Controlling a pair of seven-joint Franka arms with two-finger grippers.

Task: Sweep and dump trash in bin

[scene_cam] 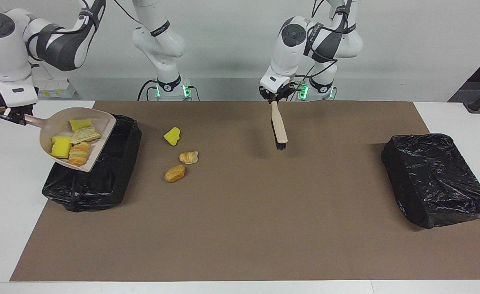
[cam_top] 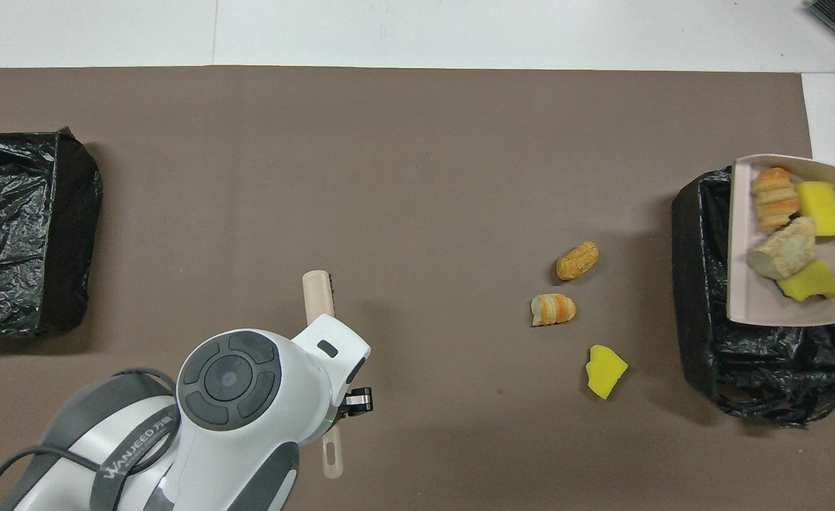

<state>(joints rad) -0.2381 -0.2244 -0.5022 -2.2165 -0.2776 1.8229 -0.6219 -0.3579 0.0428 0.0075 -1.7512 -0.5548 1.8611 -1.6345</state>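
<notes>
The loose pieces (cam_top: 554,309) are beside the bin and the robot's left gripper has the brush, so its right gripper should empty the dustpan, put it down and take the brush (scene_cam: 278,125).
My right gripper (scene_cam: 14,117) is shut on the handle of the beige dustpan (scene_cam: 103,124), held tilted in the air over the black-lined bin (scene_cam: 101,179) at the right arm's end of the table. Several pieces of trash (scene_cam: 61,146) lie in the pan: yellow sponge chunks and bread bits. Three loose pieces rest on the brown mat beside the bin: a yellow chunk (scene_cam: 172,136), a striped bread bit (scene_cam: 188,157) and a peanut in its shell (scene_cam: 174,173). My left gripper (scene_cam: 273,98) is shut on the brush (scene_cam: 280,128), its bristles well above the mat. The overhead view shows the dustpan (cam_top: 744,298) over the bin (cam_top: 694,284).
A second black-lined bin (scene_cam: 436,179) stands at the left arm's end of the mat. The brown mat (scene_cam: 244,228) covers most of the white table. The left arm's wrist hides most of the brush (cam_top: 317,291) in the overhead view.
</notes>
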